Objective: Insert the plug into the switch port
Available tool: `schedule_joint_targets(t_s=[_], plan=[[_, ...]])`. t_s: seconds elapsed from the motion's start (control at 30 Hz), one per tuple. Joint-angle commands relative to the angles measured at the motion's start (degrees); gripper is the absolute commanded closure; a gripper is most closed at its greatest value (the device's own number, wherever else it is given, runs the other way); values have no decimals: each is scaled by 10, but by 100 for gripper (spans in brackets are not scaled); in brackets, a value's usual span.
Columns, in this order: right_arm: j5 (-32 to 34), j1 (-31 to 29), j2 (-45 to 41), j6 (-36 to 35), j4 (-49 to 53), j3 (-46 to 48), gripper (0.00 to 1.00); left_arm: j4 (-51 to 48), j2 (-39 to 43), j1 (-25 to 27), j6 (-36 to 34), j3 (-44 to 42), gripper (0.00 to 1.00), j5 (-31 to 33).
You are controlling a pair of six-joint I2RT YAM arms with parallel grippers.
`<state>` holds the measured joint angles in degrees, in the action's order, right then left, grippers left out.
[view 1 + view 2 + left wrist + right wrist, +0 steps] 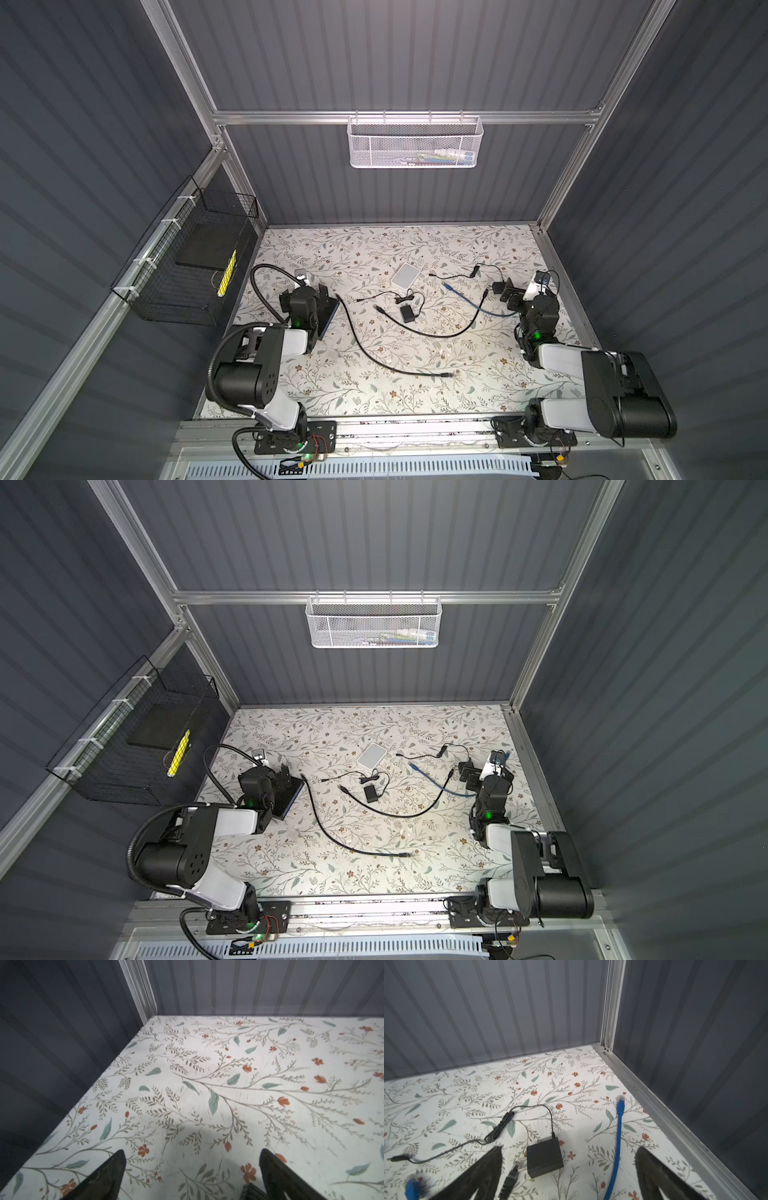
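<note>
The robot's left gripper is aimed past the dark slab [286, 801] under its wrist, so it should pull back, tilt down and grip the slab across its width [327, 316].
The white switch [405, 275] [372, 755] lies flat at mid-table, and its ports do not show. My right gripper [569, 1148] [505, 293] stands open at the right, low over the table. Between its fingers lie a black power adapter [545, 1157] and the black cable's plug [513, 1167], neither one held. A blue cable's plug [620, 1101] lies farther towards the back right corner. My left gripper [192, 1151] [322, 295] is open over bare table at the left, well apart from the switch.
A long black cable [365, 345] curves across the table's middle. A second adapter [407, 313] with a thin cord lies in front of the switch. A flat dark slab with a blue edge [329, 321] sits by my left wrist. Wire baskets hang on the back and left walls.
</note>
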<state>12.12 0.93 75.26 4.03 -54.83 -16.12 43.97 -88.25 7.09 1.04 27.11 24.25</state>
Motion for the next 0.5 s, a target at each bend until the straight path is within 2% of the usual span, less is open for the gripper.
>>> schedule_joint_targets(t_s=[0.0, 0.23, 0.33, 0.47], plan=[[0, -1, -54, 4, 79, -10, 1, -114, 48, 3, -2, 31, 0, 26], [-46, -1, -146, 33, 310, -78, 1, -347, 130, 4, 56, 107, 0, 34], [-53, -4, -166, 51, 383, -102, 1, -438, 147, 4, 97, 132, 0, 17], [-98, -14, -187, 73, 484, -143, 1, -553, 149, 4, 156, 170, 0, -23]])
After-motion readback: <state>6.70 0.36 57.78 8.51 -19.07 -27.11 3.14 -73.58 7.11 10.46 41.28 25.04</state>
